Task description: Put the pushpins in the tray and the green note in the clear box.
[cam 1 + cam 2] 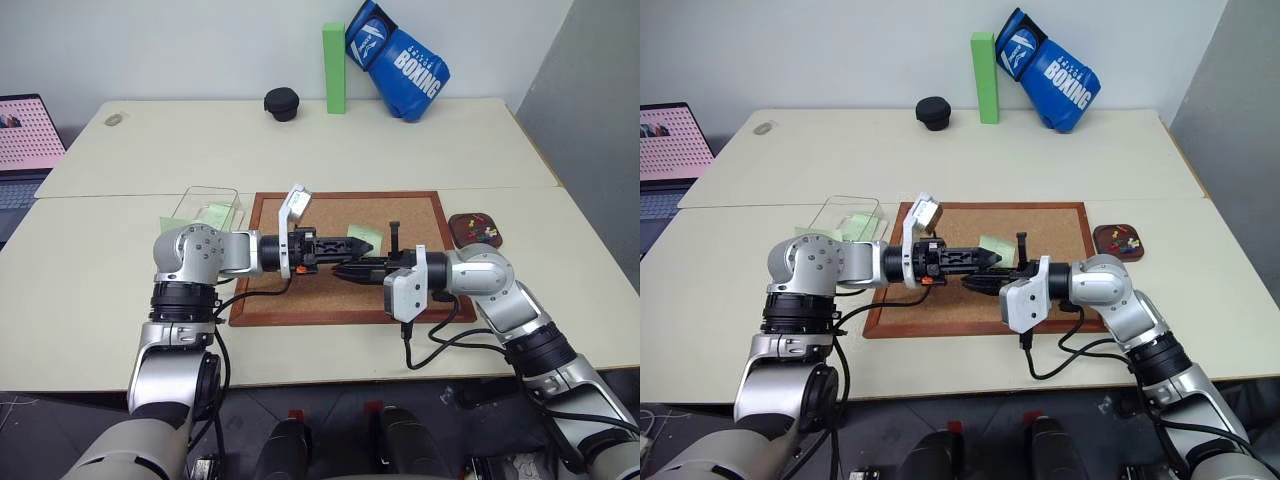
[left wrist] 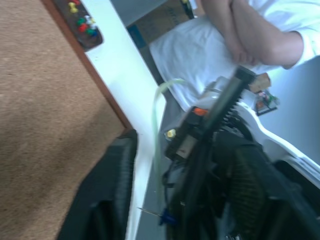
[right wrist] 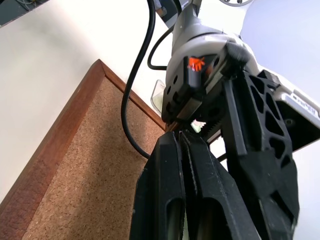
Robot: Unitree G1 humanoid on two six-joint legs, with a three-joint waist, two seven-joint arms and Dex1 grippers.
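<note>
The green note (image 2: 157, 137) is standing up with its far end hooked over. I expect it to stay upright and curled when my left gripper carries it.
Both grippers meet nose to nose above the corkboard (image 1: 300, 300). My right gripper (image 1: 342, 270) is shut, and the green note (image 1: 365, 237) stands up from its tips, lifted off the board. In the left wrist view the green note (image 2: 159, 125) shows edge-on, with a blue pushpin (image 2: 167, 218) stuck through its near end beside the right gripper's fingers. My left gripper (image 1: 335, 250) is open, its fingers (image 2: 117, 185) on either side of the note without pinching it. The tray (image 1: 458, 222) sits right of the board and holds several coloured pushpins (image 1: 483, 231). The clear box (image 1: 190, 205) stands left of the board.
Another pale green sheet (image 1: 216, 213) lies in the clear box. At the table's far edge stand a tall green block (image 1: 334, 68), a blue boxing glove (image 1: 400, 60) and a black round object (image 1: 281, 103). A laptop (image 1: 28, 140) sits at far left. A person (image 2: 240, 40) with folded arms is beyond the table.
</note>
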